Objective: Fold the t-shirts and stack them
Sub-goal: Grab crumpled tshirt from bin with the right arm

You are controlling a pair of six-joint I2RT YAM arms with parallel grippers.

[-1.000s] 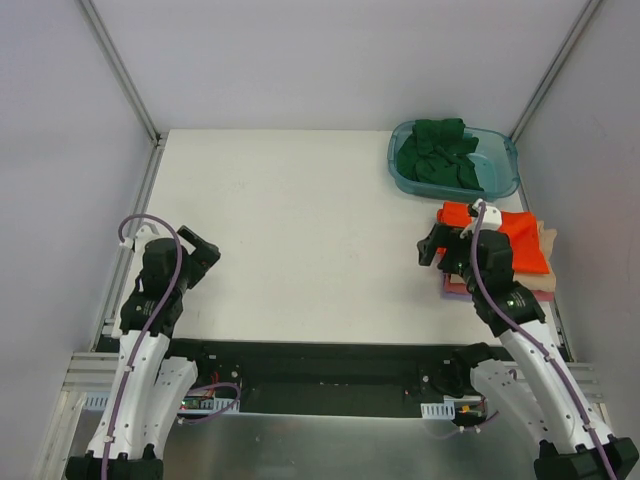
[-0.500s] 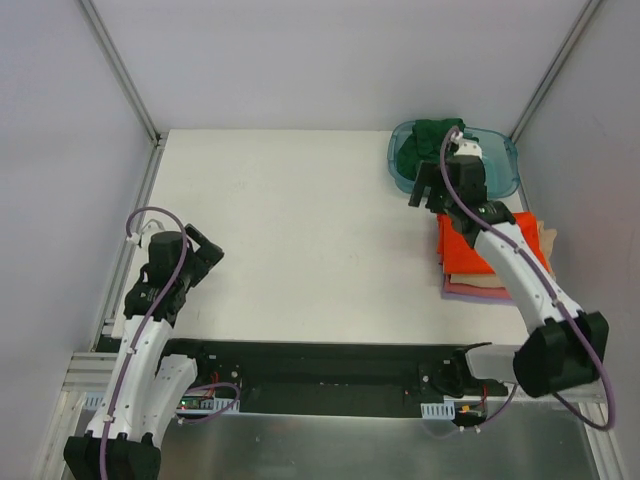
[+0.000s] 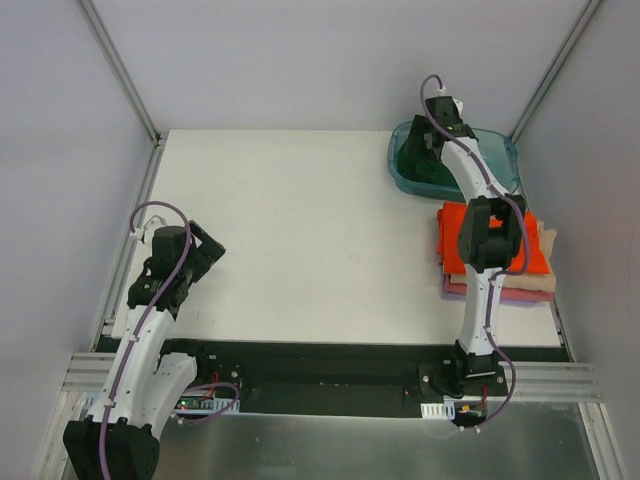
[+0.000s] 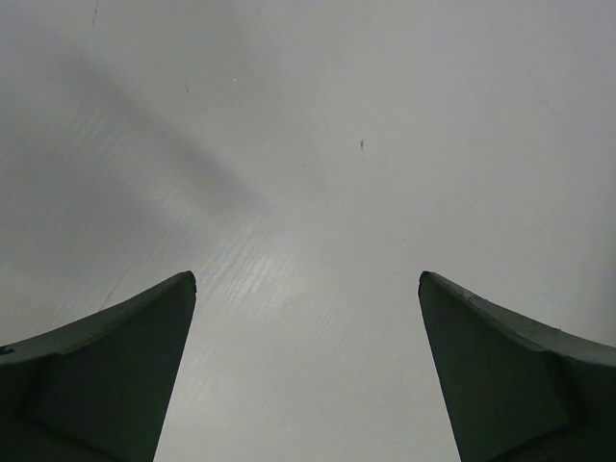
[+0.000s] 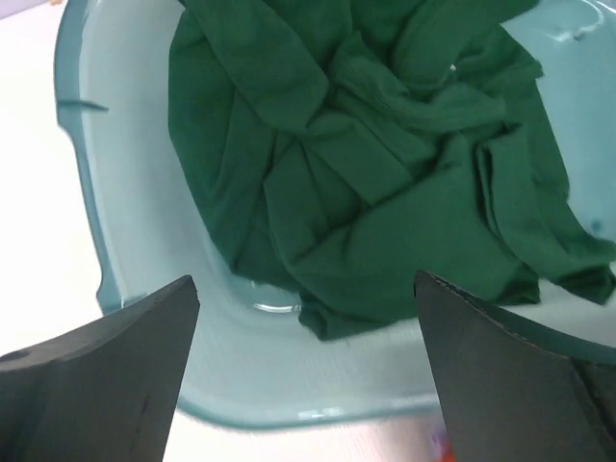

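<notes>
The dark green t-shirt (image 3: 426, 168) lies by itself under my right gripper's open fingers. My right gripper should keep going down into the teal tub until its fingers close on cloth (image 5: 351, 241).
A dark green t-shirt (image 5: 385, 164) lies crumpled in the teal tub (image 5: 144, 289) at the table's far right; it also shows in the top view (image 3: 425, 172). My right gripper (image 5: 306, 279) is open and empty, hovering above the green shirt in the tub, and shows in the top view (image 3: 420, 138). A folded stack sits nearer on the right: orange shirt (image 3: 528, 248) on top, beige (image 3: 535, 283) beneath, pink (image 3: 468, 293) at the bottom. My left gripper (image 3: 208, 250) is open and empty over bare table at the left (image 4: 306, 276).
The teal tub (image 3: 507, 150) stands in the far right corner. The right arm stretches over the folded stack. Grey walls and metal frame rails (image 3: 120, 70) surround the white table (image 3: 300, 230).
The right arm has swung from above the folded stack out to the tub, its gripper now over the green shirt. The left arm has shifted slightly.
</notes>
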